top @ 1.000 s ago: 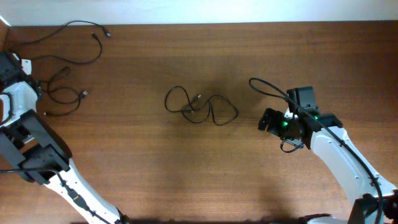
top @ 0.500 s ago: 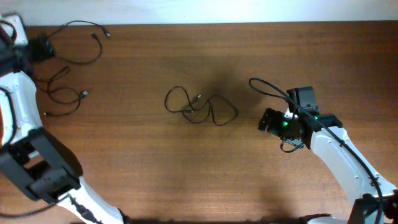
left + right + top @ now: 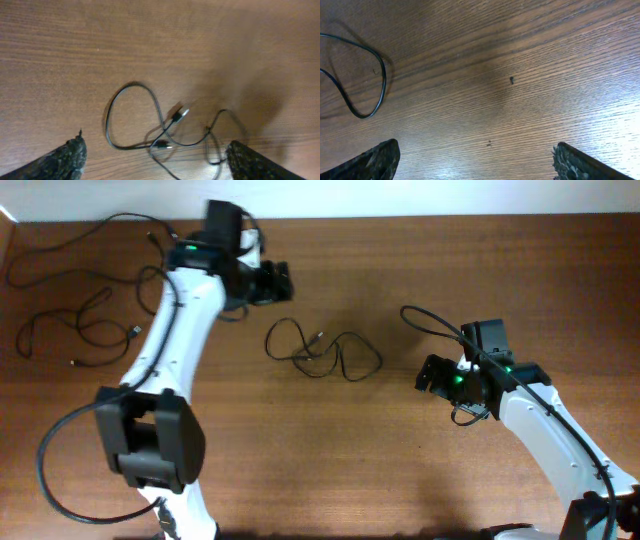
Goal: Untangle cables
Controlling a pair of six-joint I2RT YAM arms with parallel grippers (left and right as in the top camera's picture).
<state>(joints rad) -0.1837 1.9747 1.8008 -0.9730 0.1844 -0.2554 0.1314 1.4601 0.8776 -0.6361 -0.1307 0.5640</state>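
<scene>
The tangled black cable [image 3: 159, 111] rests in smooth, rounded loops [image 3: 134, 84], so I expect it to bend into an open arch when I raise it.
A tangled black cable [image 3: 322, 352] lies in loops in the middle of the wooden table. In the left wrist view this cable [image 3: 161, 125] shows a small plug end between and ahead of my fingers. My left gripper [image 3: 280, 282] hovers up and to the left of the tangle, open and empty; its fingertips [image 3: 75, 152] frame the loops. Two more cables lie apart at the far left: one [image 3: 100, 223] by the back edge, one [image 3: 132, 331] below it. My right gripper [image 3: 426, 372] stands open to the right of the tangle, with only a cable loop [image 3: 375, 75] at its view's left.
The right arm's own thicker black cable [image 3: 430, 322] arcs above the table beside the right wrist. The left arm [image 3: 165, 340] stretches from the front left up across the table. The table's back edge [image 3: 400, 218] runs just behind the left gripper.
The left arm has swung from the far left edge to above the middle tangle. The right arm has not moved.
</scene>
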